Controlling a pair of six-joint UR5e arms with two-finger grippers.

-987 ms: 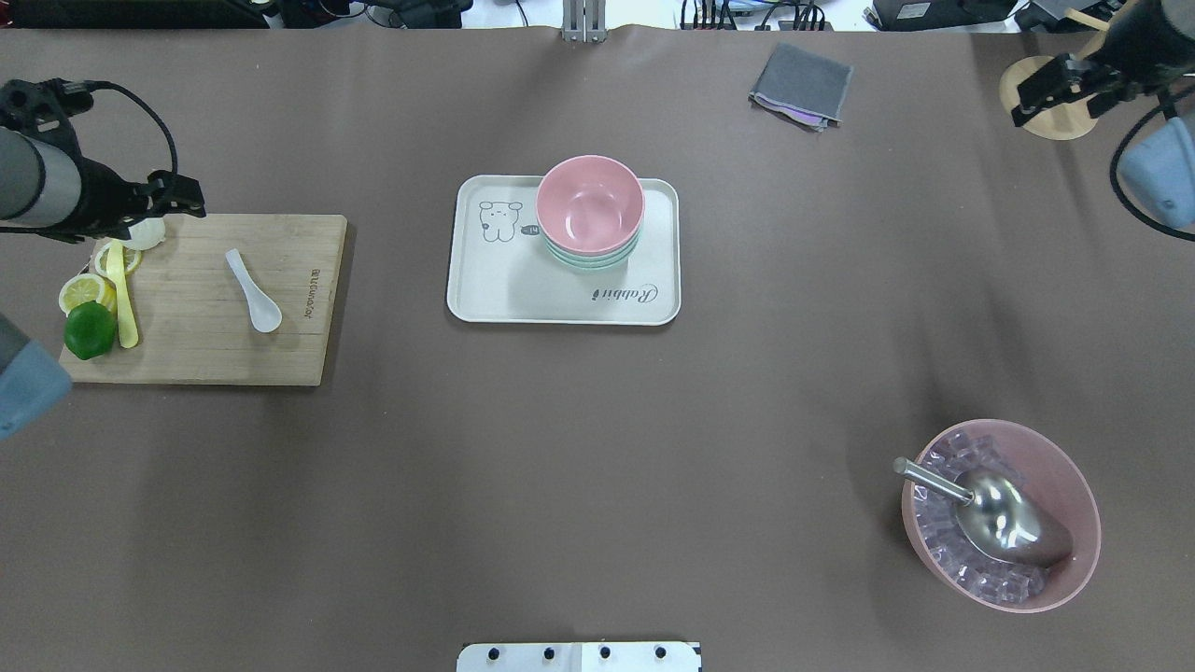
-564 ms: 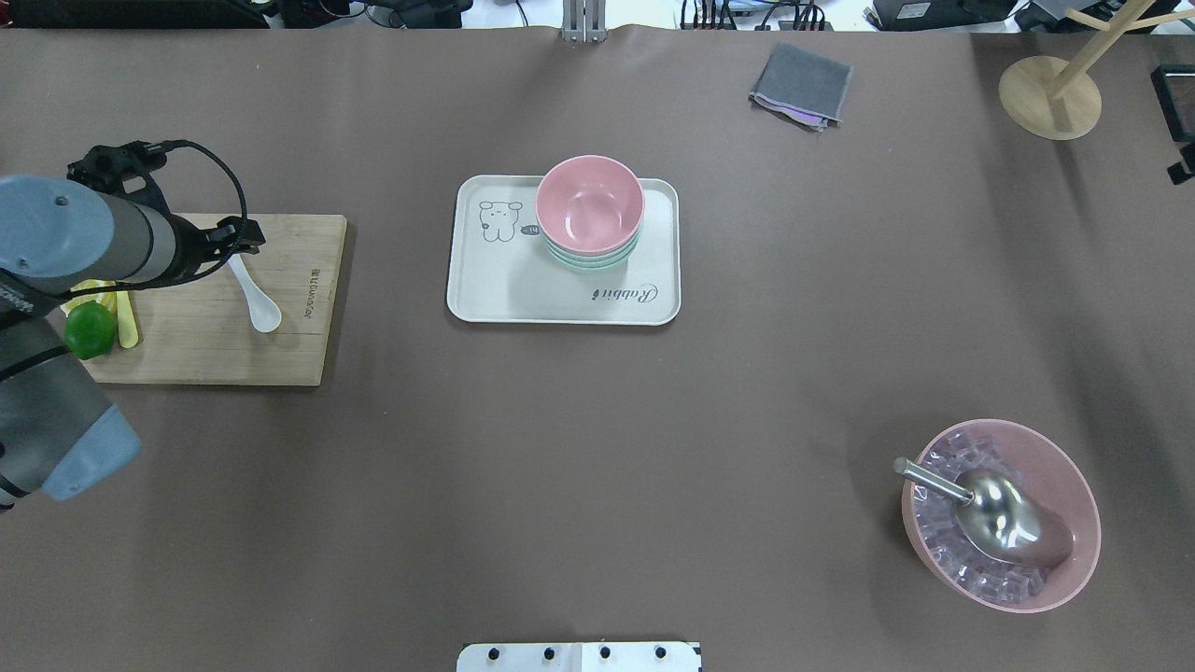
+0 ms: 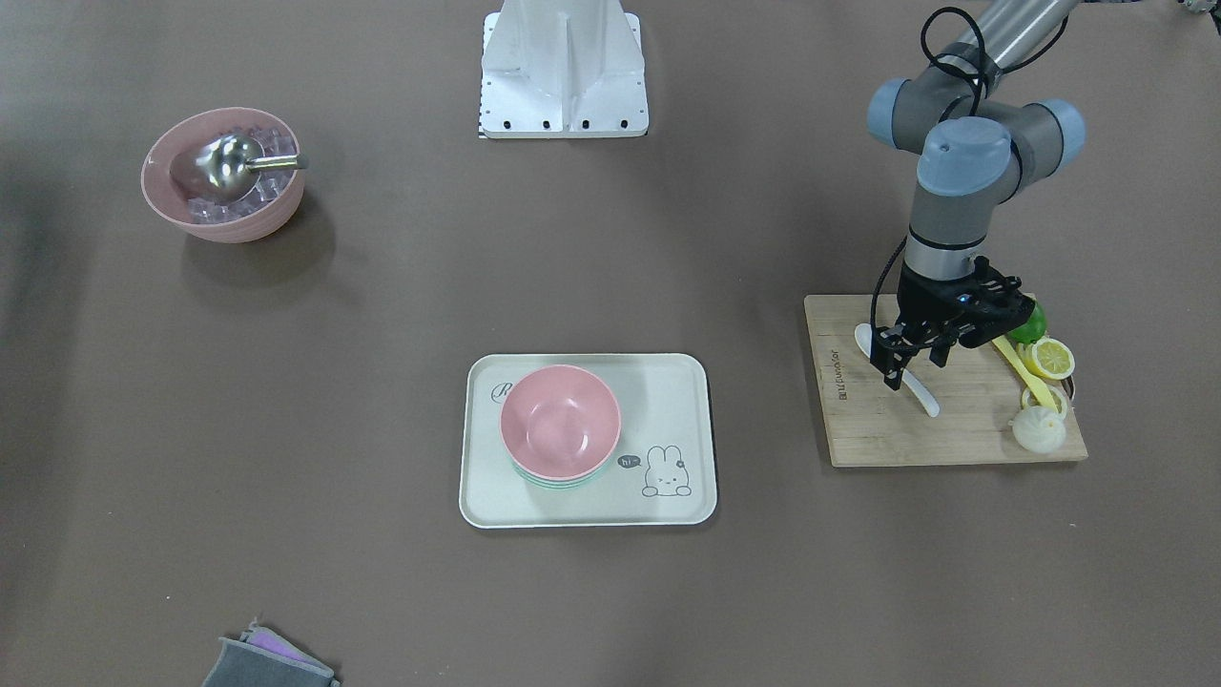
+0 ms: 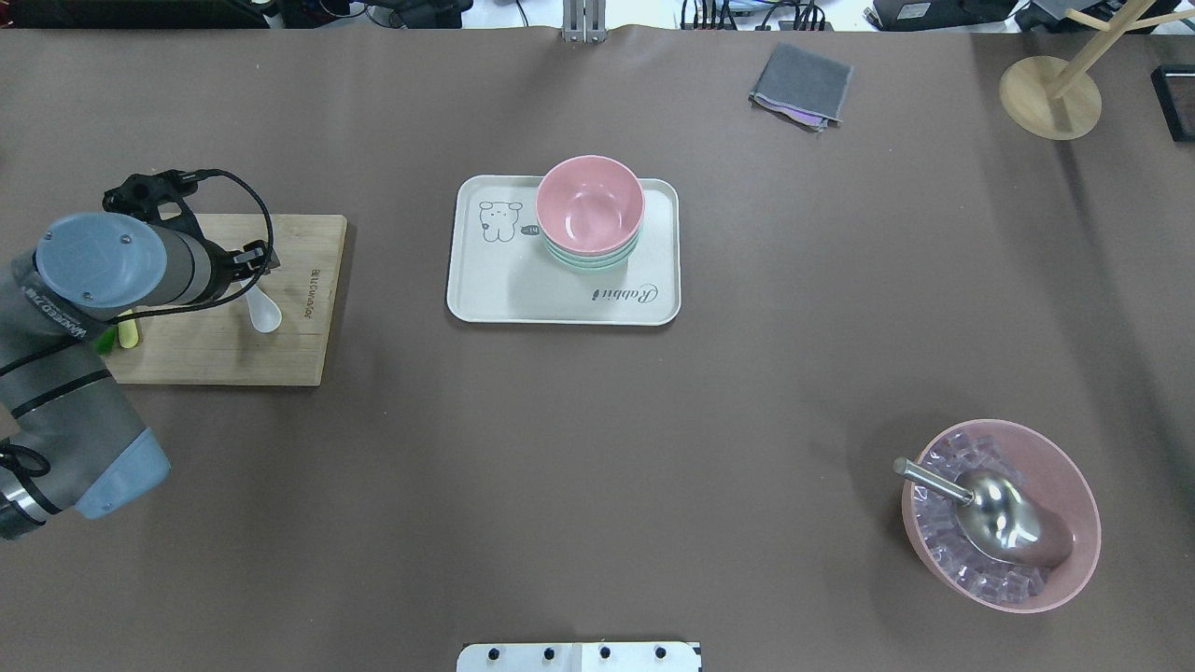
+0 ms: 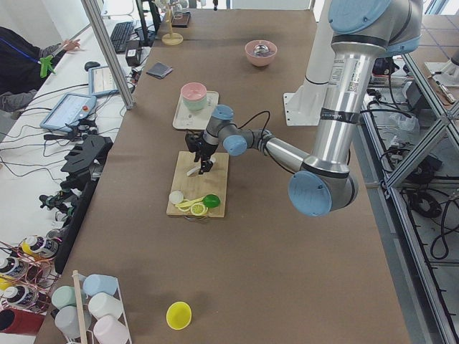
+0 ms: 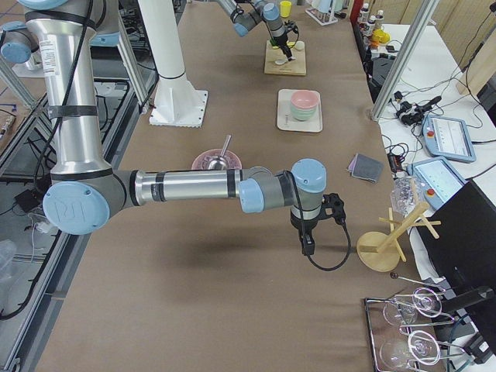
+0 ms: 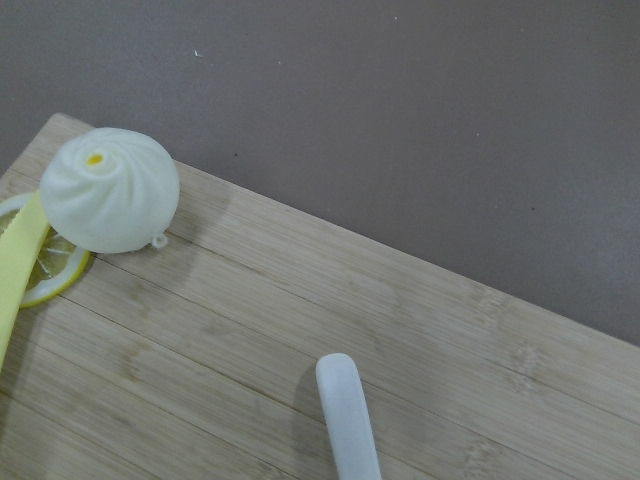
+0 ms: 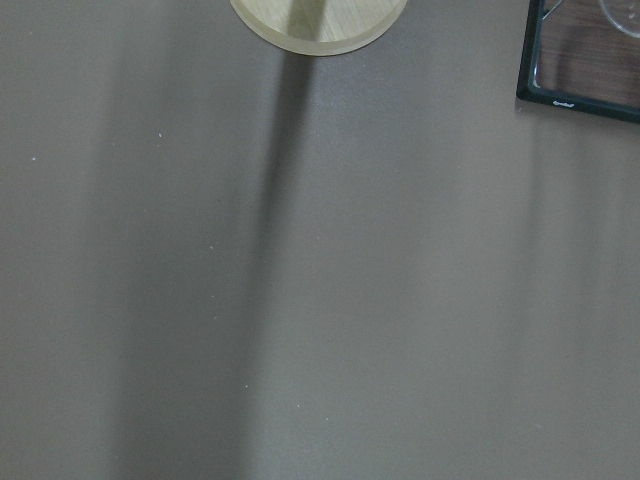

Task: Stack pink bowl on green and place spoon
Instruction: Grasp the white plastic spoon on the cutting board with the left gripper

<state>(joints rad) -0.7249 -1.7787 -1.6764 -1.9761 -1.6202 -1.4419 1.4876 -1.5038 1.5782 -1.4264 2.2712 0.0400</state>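
Note:
When I lower the white spoon in, I expect its handle to rest out over the pink bowl's rim: the spoon spans about the pink bowl's width.
The pink bowl sits nested on the green bowl on the white tray; the stack also shows in the front view. The white spoon lies on the wooden cutting board. My left gripper is open just above the spoon's handle, with its fingers on either side. The left wrist view shows the handle's tip on the board. My right gripper hangs over bare table far from the tray; I cannot tell its state.
A lime, lemon slices, a yellow knife and a white bun lie at the board's outer end. A pink bowl of ice with a metal scoop, a grey cloth and a wooden stand are on the right.
My left arm has swung right across the cutting board, from its outer end to over the spoon. My right arm has left the overhead view.

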